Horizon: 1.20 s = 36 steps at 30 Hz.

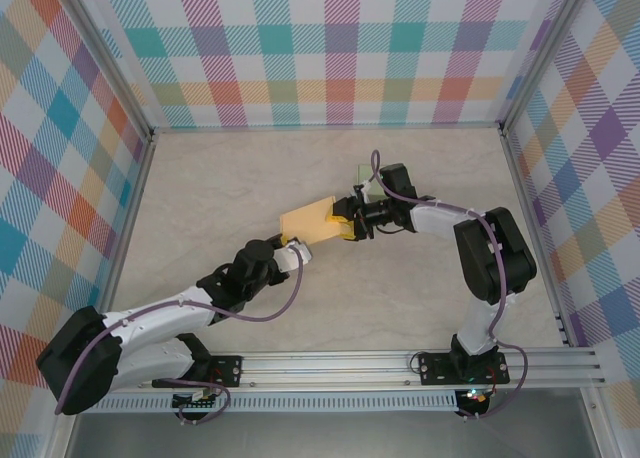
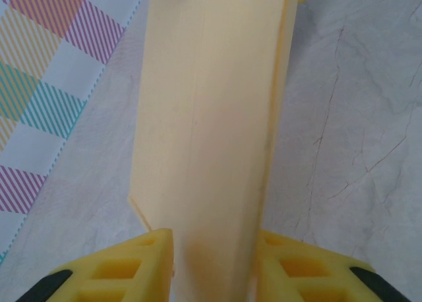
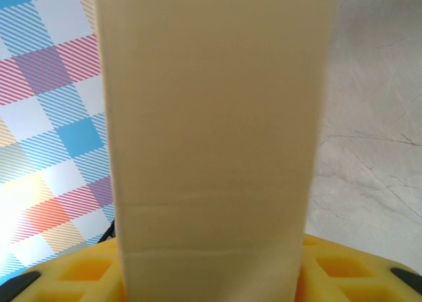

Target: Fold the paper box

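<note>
My left gripper needs to take the box's end [image 1: 289, 229] again and turn the box's open side up before more folding, because the paper box's closed broad side [image 1: 309, 221] faces up.
The paper box [image 1: 308, 221] is a flat tan cardboard piece held above the middle of the table, between the two arms. My left gripper [image 1: 292, 246] reaches it from the lower left and my right gripper [image 1: 345, 226] from the right. In the left wrist view the box [image 2: 208, 117] runs up from between the yellow fingers [image 2: 142, 259], which press on both of its sides; the left gripper [image 2: 214, 239] is shut on it. In the right wrist view a wide panel of the box [image 3: 211, 117] stands between the yellow pads [image 3: 343, 269]; the right gripper [image 3: 211, 249] is shut on it.
Checkered walls [image 1: 330, 48] close the marble table [image 1: 230, 178] at the back and on both sides. An aluminium rail [image 1: 400, 363] with the arm bases runs along the near edge. Bare table lies to the left and behind the box.
</note>
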{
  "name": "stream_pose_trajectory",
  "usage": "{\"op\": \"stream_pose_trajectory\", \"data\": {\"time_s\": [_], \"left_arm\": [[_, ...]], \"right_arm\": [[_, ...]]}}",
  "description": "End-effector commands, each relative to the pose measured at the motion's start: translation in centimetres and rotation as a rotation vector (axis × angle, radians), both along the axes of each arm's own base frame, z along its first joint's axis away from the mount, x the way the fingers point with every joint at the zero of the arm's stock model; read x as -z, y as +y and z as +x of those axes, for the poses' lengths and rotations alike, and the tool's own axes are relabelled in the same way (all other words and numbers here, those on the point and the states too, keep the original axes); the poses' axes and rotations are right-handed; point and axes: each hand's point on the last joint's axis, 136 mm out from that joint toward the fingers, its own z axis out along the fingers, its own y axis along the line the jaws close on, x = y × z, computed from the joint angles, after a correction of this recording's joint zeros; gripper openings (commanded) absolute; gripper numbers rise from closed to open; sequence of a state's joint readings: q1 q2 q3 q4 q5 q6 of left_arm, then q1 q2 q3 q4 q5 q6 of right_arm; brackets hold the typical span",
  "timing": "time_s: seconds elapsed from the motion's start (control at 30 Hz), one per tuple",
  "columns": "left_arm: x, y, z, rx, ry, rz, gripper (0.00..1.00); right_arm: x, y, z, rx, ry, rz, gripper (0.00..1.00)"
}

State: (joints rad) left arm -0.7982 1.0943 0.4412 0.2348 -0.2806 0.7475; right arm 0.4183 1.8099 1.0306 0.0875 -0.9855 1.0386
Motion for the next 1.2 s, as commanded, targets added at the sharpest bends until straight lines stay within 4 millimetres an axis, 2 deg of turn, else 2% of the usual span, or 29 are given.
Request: {"op": "stream_pose_trajectory", "data": {"time_s": [0.0, 0.13, 0.2, 0.23, 0.27, 0.33, 0.4, 0.47, 0.6, 0.67, 0.77, 0.93, 1.07, 1.17], "left_arm": [[-1.8, -0.6, -0.5, 0.021, 0.012, -0.049, 0.28], [-2.1, -0.5, -1.5, 0.036, 0.073, -0.059, 0.24], [-2.1, -0.3, -1.7, 0.028, 0.088, -0.056, 0.26], [-2.2, -0.2, -1.8, 0.029, 0.094, -0.057, 0.34], [-2.2, -0.2, -2.0, 0.035, 0.097, -0.060, 0.39], [-2.1, -0.4, -2.2, 0.052, 0.088, -0.070, 0.42], [-1.9, -0.6, -2.3, 0.070, 0.074, -0.077, 0.51], [-1.3, -0.7, -2.1, 0.076, 0.068, -0.065, 0.71], [1.0, 0.0, -1.0, 0.034, 0.041, 0.038, 0.79], [2.2, 0.5, -0.2, 0.001, 0.012, 0.104, 0.81], [2.7, 0.5, 0.9, -0.030, -0.046, 0.136, 0.82], [1.5, 0.4, 2.7, -0.094, -0.143, 0.124, 0.80], [0.7, 0.0, 3.0, -0.089, -0.162, 0.095, 0.75], [1.0, -0.2, 3.1, -0.085, -0.150, 0.106, 0.71]], "right_arm": [[0.6, 0.0, -0.8, -0.033, 0.018, 0.008, 0.52], [0.7, -0.2, -0.7, -0.026, 0.006, -0.005, 0.54], [0.8, -0.2, -0.6, -0.024, 0.005, -0.006, 0.54], [0.9, -0.2, -0.6, -0.022, 0.006, -0.008, 0.53], [1.0, -0.2, -0.5, -0.019, 0.007, -0.010, 0.48], [1.1, -0.2, -0.5, -0.018, 0.015, -0.010, 0.40], [1.0, -0.1, -0.4, -0.017, 0.019, -0.008, 0.39], [0.8, -0.1, -0.4, -0.016, 0.019, -0.005, 0.40], [0.2, -0.1, -0.5, -0.016, 0.019, 0.004, 0.41], [0.0, -0.1, -0.6, -0.017, 0.018, 0.004, 0.41], [-0.4, -0.2, -0.7, -0.018, 0.018, 0.008, 0.41], [-0.6, -0.2, -0.9, -0.019, 0.017, 0.010, 0.42], [-0.3, -0.2, -0.9, -0.017, 0.025, 0.011, 0.42], [-0.4, -0.2, -0.9, -0.019, 0.029, 0.017, 0.42]]}}
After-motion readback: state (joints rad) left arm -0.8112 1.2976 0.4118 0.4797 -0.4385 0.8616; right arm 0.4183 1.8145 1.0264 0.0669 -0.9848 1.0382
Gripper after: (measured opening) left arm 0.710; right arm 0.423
